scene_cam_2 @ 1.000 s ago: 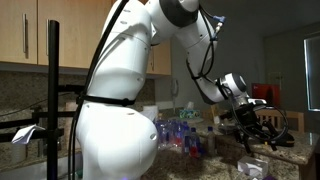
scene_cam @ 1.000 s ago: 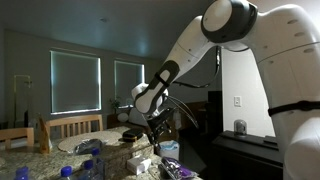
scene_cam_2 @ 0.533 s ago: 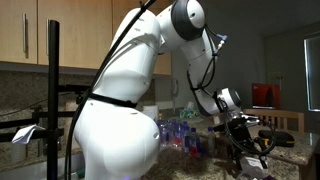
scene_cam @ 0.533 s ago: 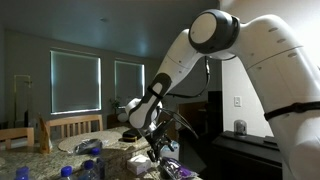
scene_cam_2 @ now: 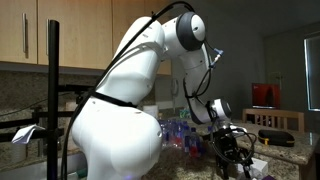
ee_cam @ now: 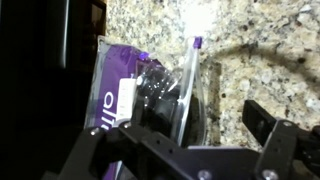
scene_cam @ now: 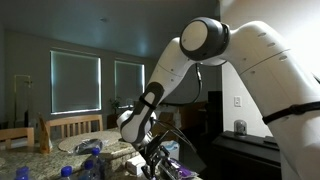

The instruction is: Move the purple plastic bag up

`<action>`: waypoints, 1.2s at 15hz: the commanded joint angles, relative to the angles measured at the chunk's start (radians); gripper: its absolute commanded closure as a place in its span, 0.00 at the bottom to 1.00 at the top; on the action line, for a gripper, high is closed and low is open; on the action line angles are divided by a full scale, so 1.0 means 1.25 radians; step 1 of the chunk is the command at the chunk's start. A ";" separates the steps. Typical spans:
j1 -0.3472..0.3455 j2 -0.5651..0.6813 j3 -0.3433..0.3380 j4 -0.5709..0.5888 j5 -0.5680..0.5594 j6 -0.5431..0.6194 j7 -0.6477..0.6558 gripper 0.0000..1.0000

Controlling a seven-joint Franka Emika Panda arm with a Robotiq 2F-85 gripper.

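The purple plastic bag's clear part (ee_cam: 158,92) is under my gripper's finger, which points down, so I should move back, tilt my gripper and come at the clear edge (ee_cam: 188,92) at a slant.
The purple plastic bag (ee_cam: 125,85) lies on the granite counter (ee_cam: 250,40). It is glossy, with a clear part and a white label. In the wrist view it fills the left half. My gripper (ee_cam: 210,118) is open just above it: one finger hangs over the bag's clear part, the other over bare granite to the right. In an exterior view the gripper (scene_cam: 152,160) is low at the counter, with a bit of purple bag (scene_cam: 172,150) beside it. In an exterior view the gripper (scene_cam_2: 229,160) is down near the counter and a bit of the bag shows at the bottom edge.
Several clear bottles with blue caps (scene_cam: 88,155) stand on the counter near the gripper, and they also show in an exterior view (scene_cam_2: 180,132). Wooden chairs (scene_cam: 70,126) stand behind. A black pole (scene_cam_2: 52,90) stands in the foreground. The room is dim.
The arm has bent down and forward. The gripper has dropped from above the counter to just over the purple bag, and it stays open.
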 commanded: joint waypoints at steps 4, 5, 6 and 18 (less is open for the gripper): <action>0.044 -0.024 -0.021 -0.026 -0.031 0.024 0.141 0.00; 0.049 -0.030 -0.024 -0.027 -0.043 0.026 0.162 0.00; 0.056 -0.036 -0.027 -0.027 -0.062 0.025 0.186 0.00; 0.043 -0.103 -0.029 -0.080 -0.295 0.010 0.431 0.00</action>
